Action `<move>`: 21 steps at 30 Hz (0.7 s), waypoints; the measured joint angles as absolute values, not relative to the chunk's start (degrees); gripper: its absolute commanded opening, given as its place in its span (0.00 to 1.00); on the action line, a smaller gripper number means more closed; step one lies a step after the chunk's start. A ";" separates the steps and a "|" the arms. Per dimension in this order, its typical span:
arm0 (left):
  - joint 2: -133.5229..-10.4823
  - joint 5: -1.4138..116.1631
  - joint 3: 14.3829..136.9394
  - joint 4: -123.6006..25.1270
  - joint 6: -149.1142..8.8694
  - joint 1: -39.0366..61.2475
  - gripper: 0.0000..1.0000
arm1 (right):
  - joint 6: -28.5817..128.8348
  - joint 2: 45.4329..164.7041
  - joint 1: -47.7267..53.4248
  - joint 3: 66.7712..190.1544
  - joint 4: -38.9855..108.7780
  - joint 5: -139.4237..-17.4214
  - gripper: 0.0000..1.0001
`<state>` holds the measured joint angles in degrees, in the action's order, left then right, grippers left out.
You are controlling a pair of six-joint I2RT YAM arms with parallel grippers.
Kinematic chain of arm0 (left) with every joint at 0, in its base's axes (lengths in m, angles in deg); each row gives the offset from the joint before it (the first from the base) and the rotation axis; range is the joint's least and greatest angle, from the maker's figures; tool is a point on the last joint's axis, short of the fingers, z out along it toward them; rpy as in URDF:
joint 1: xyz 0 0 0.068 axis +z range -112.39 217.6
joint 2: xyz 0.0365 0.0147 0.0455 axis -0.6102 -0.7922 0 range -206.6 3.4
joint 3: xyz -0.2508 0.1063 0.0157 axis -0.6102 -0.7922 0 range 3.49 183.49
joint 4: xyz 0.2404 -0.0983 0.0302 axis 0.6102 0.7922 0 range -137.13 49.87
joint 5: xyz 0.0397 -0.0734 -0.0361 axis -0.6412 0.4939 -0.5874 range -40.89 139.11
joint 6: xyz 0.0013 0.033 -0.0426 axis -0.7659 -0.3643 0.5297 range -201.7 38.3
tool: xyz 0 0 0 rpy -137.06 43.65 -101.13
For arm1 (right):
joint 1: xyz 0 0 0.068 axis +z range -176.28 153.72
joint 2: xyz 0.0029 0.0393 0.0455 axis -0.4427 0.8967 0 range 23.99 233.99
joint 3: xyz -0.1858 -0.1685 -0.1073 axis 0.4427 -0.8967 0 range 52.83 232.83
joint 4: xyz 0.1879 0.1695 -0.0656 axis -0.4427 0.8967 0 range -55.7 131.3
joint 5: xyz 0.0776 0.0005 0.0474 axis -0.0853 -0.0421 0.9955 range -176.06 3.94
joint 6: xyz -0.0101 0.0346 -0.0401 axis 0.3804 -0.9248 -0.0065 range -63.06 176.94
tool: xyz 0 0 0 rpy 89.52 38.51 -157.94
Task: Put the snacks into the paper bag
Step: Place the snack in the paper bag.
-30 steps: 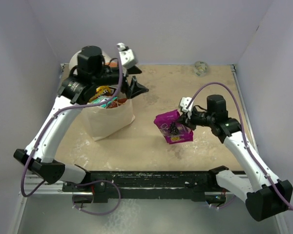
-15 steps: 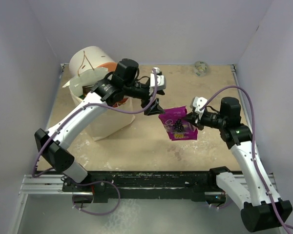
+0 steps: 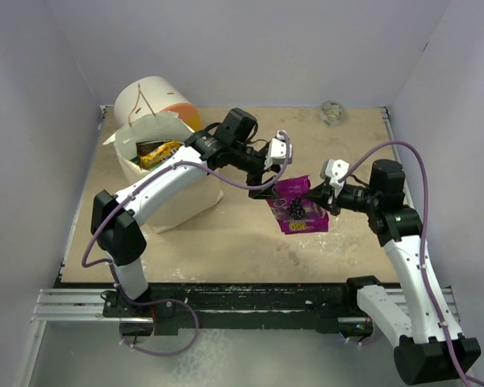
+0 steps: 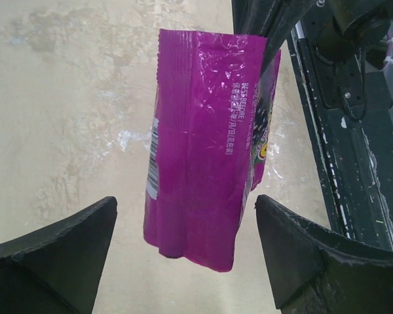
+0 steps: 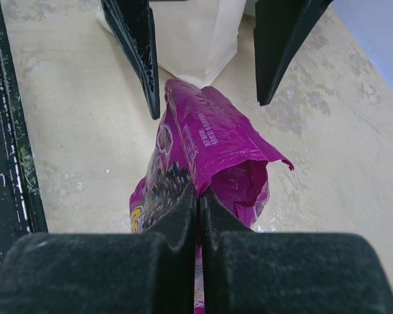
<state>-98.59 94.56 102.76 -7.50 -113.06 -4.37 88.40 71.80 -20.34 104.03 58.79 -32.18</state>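
The paper bag [image 3: 181, 200] is far from the robot's right gripper, so the left gripper should firmly grip the purple packet's loose end [image 4: 193, 226] before the right gripper opens.
A purple snack packet [image 3: 298, 208] hangs above the table's middle, pinched at one edge by my shut right gripper [image 3: 316, 199]. In the right wrist view the pads [image 5: 183, 209] clamp the packet's [image 5: 209, 140] crumpled edge. My left gripper [image 3: 266, 184] stands open at the packet's other end, one finger on each side and neither touching it; the left wrist view shows the packet [image 4: 203, 150] between the spread fingers [image 4: 65, 242]. At the left the tan paper bag [image 3: 177, 193] stands upright with yellow and other snacks [image 3: 157, 153] inside.
A white-and-orange cylinder [image 3: 153, 98] lies behind the bag at the back left. A small clear jar [image 3: 331, 112] rests near the back edge. Purple walls close in the table on three sides. The black rail [image 4: 354, 163] runs along the near edge.
The left arm has swung from above the bag across to the purple packet, its gripper staying open. The right gripper has lifted the packet and shifted slightly right.
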 measured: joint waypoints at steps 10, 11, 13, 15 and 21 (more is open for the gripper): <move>-99.90 95.79 102.73 -8.15 -112.09 -6.40 0.57 | 88.25 71.82 -20.41 104.03 58.79 -30.95 0.00; -99.90 95.94 102.71 -8.59 -111.90 -6.54 0.50 | 88.19 71.82 -20.41 104.03 58.79 -30.95 0.00; -99.90 96.09 102.71 -9.07 -111.24 -6.80 0.42 | 88.12 71.82 -20.41 104.03 58.79 -30.89 0.00; -99.90 96.16 102.71 -9.33 -110.85 -6.80 0.37 | 88.05 71.82 -20.41 104.03 58.64 -30.80 0.00; -99.90 96.75 102.69 -9.35 -109.80 -6.80 0.14 | 87.90 71.82 -20.45 104.01 58.07 -30.86 0.00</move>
